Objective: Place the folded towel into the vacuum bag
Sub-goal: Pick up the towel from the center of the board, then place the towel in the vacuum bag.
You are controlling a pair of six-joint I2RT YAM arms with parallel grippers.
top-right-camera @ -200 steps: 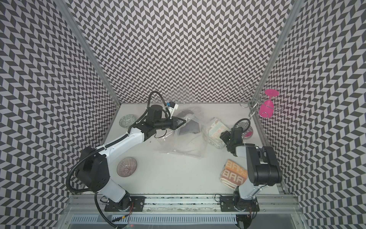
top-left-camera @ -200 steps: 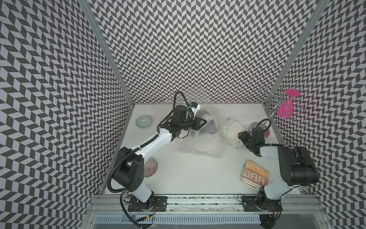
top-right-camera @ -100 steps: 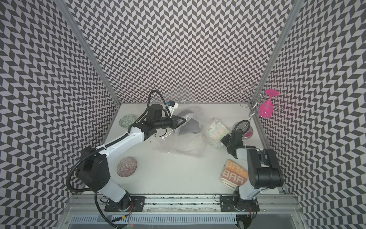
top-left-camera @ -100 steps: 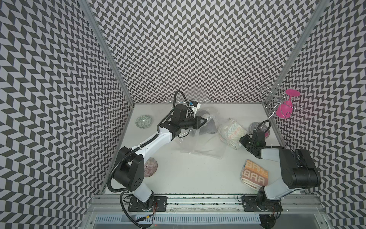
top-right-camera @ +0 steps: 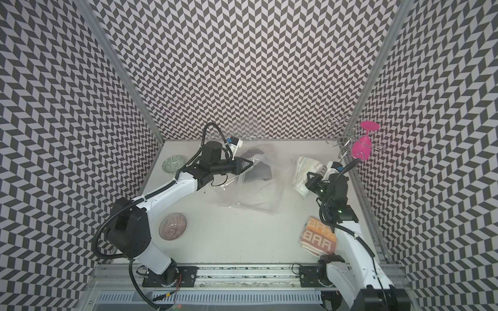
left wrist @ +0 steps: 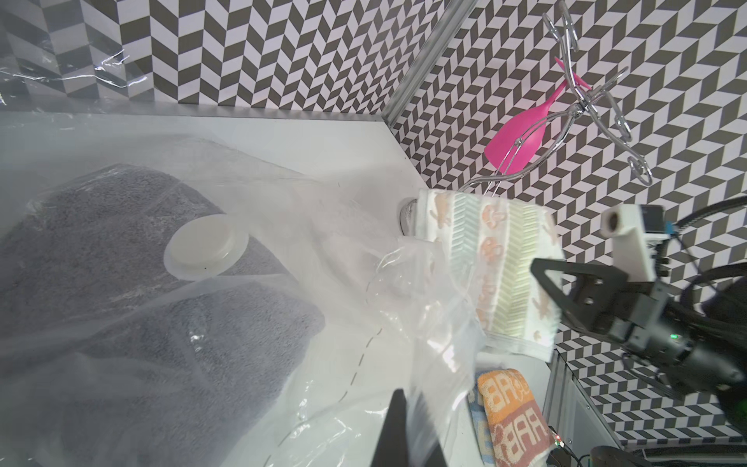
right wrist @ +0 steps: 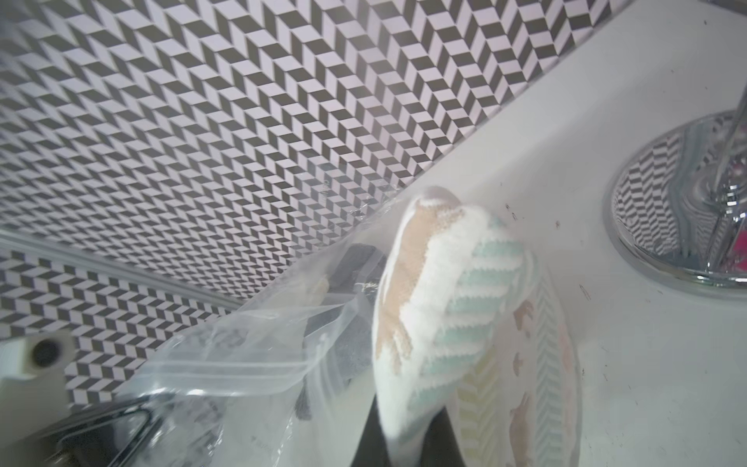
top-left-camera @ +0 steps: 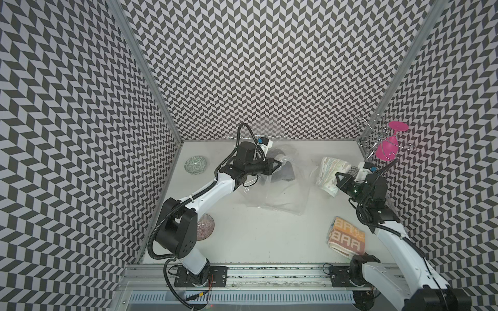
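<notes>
Next, my right gripper swings the towel toward the bag and pushes the folded towel's loose end (top-left-camera: 325, 170) under the bag's raised edge (top-left-camera: 300, 177), because that end points past the bag's opening.
The vacuum bag (top-left-camera: 283, 194) (top-right-camera: 256, 196) is clear crinkly plastic lying mid-table, with a grey towel (left wrist: 121, 242) and a white valve cap (left wrist: 206, 252) showing on it. My left gripper (top-left-camera: 279, 163) (top-right-camera: 250, 163) (left wrist: 404, 428) is shut on the bag's upper edge and holds it raised. The folded towel (top-left-camera: 330, 175) (top-right-camera: 304, 172) (left wrist: 505, 263) (right wrist: 436, 303) is white with pastel green and orange patterns. It hangs just right of the bag's mouth (right wrist: 226, 368), with my right gripper (top-left-camera: 338, 179) (top-right-camera: 310, 179) (right wrist: 404, 449) shut on its right edge.
An orange lettered towel (top-left-camera: 346, 239) lies front right beside the right arm. A wire stand with a pink glass (top-left-camera: 388, 148) occupies the back right corner, its chrome base (right wrist: 679, 202) close to the held towel. A green bowl (top-left-camera: 196, 165) and a ribbed glass bowl (top-left-camera: 204, 230) sit at left.
My right gripper has closed on the patterned towel and lifted it high up and to the right. The left arm and the bag have stayed put.
</notes>
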